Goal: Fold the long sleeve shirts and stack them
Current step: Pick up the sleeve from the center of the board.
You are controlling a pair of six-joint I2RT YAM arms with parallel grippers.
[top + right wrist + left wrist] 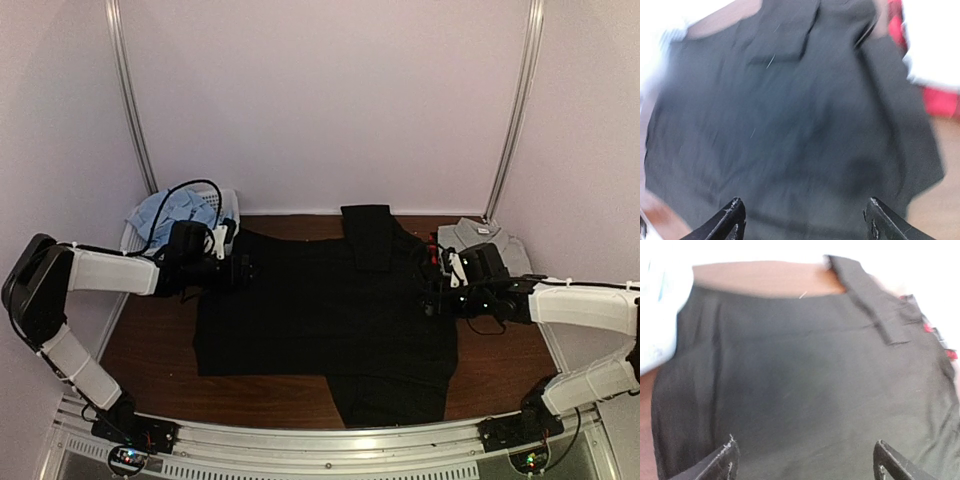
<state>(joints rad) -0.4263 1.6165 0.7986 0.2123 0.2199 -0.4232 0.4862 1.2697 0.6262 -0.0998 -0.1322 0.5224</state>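
Note:
Next, I grab the sleeve's near edge (444,393) with my right gripper and fold it in before I fold the shirt's body, because the black shirt's front sleeve (385,400) sticks out past the body.
The black long sleeve shirt (320,310) lies spread flat across the middle of the brown table, one sleeve (368,235) folded up toward the back. My left gripper (245,268) hovers open over its left edge, with only black cloth (805,380) below the empty jaws (805,443). At the shirt's right edge my right gripper (425,290) is open too, nothing between its fingers (804,200). A folded grey shirt (480,235) rests at the back right. Red cloth (940,100) shows beside the black shirt's right side. A light blue shirt (165,212) sits in the basket.
A white mesh basket (228,205) stands at the back left corner against the wall. Pale walls with metal rails close in the back and sides. Bare brown table (150,340) shows left of the black shirt and at the front right (500,370).

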